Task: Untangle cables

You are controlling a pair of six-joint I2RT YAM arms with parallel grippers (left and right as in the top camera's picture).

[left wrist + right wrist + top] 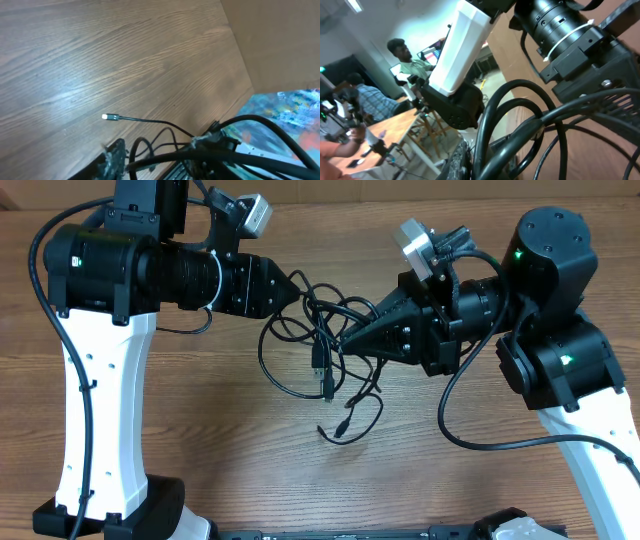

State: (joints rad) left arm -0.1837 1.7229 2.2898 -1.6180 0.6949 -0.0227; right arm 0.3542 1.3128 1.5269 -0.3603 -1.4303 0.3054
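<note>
Next, my left gripper pulls the strand of cable with the silver plug (145, 120) away while my right gripper holds the knot, because loose cable loops (161, 145) crowd my left gripper's fingers.
A knot of thin black cables (322, 330) hangs above the wooden table (200, 410), between my two grippers. Loose loops and plug ends trail down to the table (345, 425). My left gripper (298, 284) is at the tangle's upper left. In the left wrist view its jaws (157, 152) stand apart, with cable strands (150, 145) running through the gap. One strand ends in a small silver plug (110, 117) lying on the wood. My right gripper (343, 340) reaches in from the right and is shut on the cables (520, 115), which press against its finger (462, 160).
The left arm's white column (90, 430) stands at the left, and the right arm's base (590, 450) at the right. A brown cardboard wall (280, 45) runs along the table's far edge. The right wrist view shows people and desks far in the background.
</note>
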